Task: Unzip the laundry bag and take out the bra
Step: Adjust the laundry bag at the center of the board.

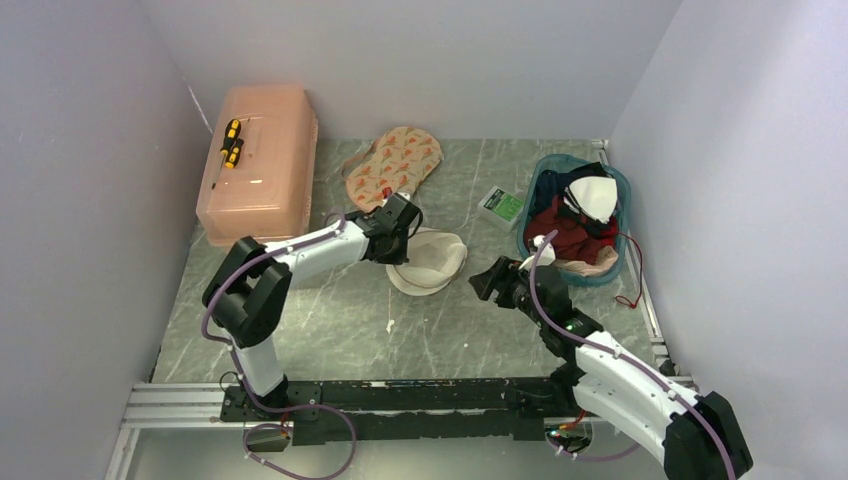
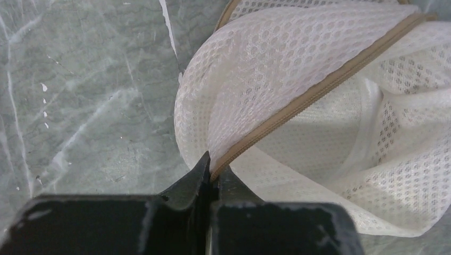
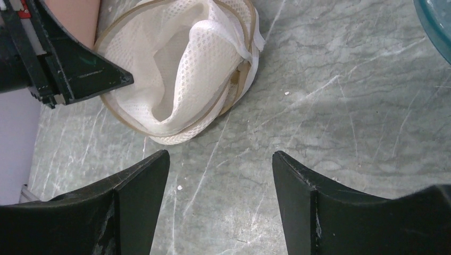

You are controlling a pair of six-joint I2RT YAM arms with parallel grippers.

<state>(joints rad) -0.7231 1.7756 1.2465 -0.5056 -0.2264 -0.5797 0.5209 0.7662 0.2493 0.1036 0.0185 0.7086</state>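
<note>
The laundry bag's lid [image 1: 420, 289] is folded under the bag's body. My left gripper should pull the bag's zipper rim back toward the salmon box until the bag's lid swings out.
The laundry bag [image 1: 432, 262], white mesh with a tan zipper tape [image 2: 319, 87], lies collapsed on the marble table in the middle. Its lid is folded up and the inside shows only white mesh [image 3: 181, 69]. My left gripper [image 1: 403, 245] is shut on the bag's zipper edge [image 2: 213, 170] at its left rim. It also shows in the right wrist view [image 3: 80, 74]. My right gripper [image 1: 486, 283] is open and empty [image 3: 220, 159], just right of the bag above bare table. No maroon bra shows in the bag. I cannot tell whether the dark red cloth [image 1: 562, 232] in the basket is the bra.
A teal basket [image 1: 625, 190] with clothes stands at the right, close behind my right gripper. A salmon plastic box [image 1: 262, 175] with a yellow screwdriver [image 1: 231, 142] stands back left. A beige piece with orange marks [image 1: 395, 165] and a green-white packet [image 1: 502, 206] lie behind the bag.
</note>
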